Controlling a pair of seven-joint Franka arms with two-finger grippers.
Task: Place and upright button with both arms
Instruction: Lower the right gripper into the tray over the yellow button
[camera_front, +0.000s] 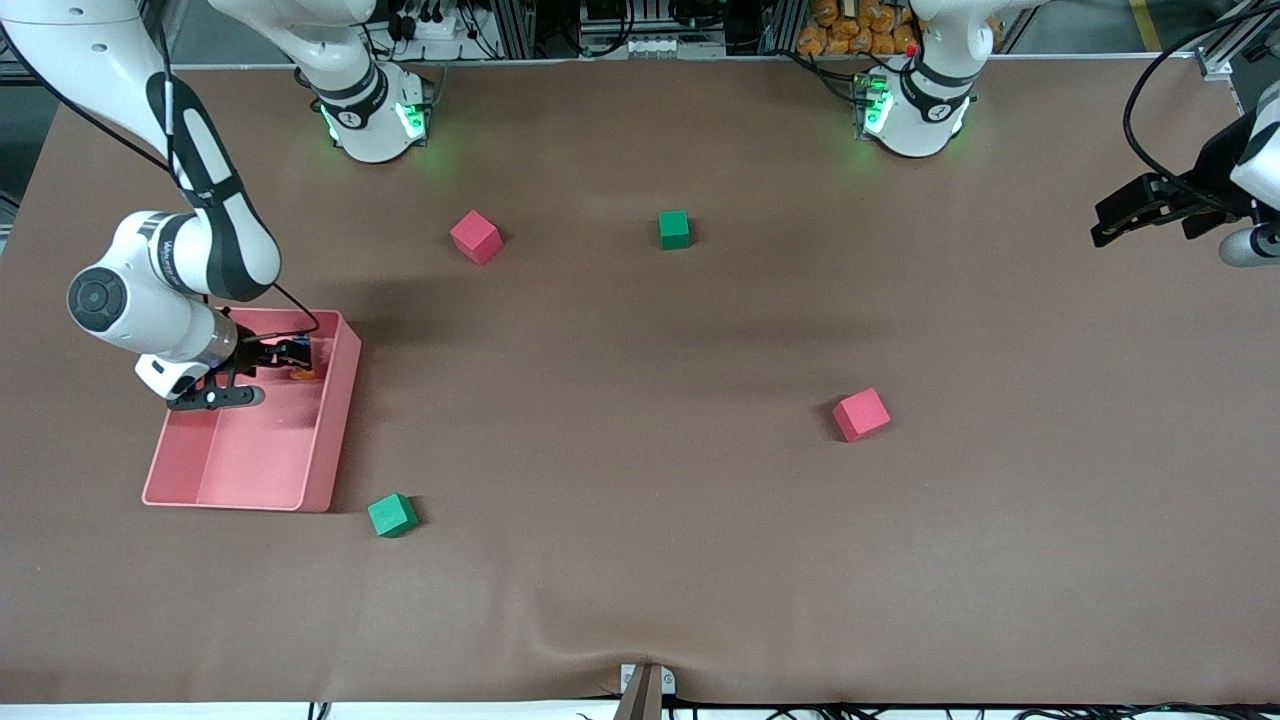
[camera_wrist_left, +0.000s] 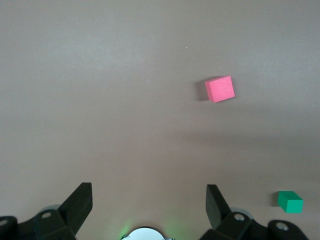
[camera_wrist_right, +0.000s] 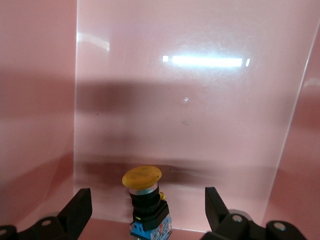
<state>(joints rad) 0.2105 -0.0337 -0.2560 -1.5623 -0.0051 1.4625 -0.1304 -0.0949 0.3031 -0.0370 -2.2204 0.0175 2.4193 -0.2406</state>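
Only the bin's smooth pink bottom shows around the button, so the button should come free right away and leave the bin empty when I lift it.
The button, with an orange cap over a black-and-blue body, sits in the pink bin at the right arm's end of the table; in the front view only a bit of its orange shows. My right gripper is down inside the bin. In the right wrist view the right gripper is open, and the button stands between its fingers, touching neither. My left gripper waits above the left arm's end of the table, open and empty.
Two red cubes and two green cubes lie scattered on the brown table. The bin's walls close in around my right gripper. The left wrist view shows a red cube and a green cube.
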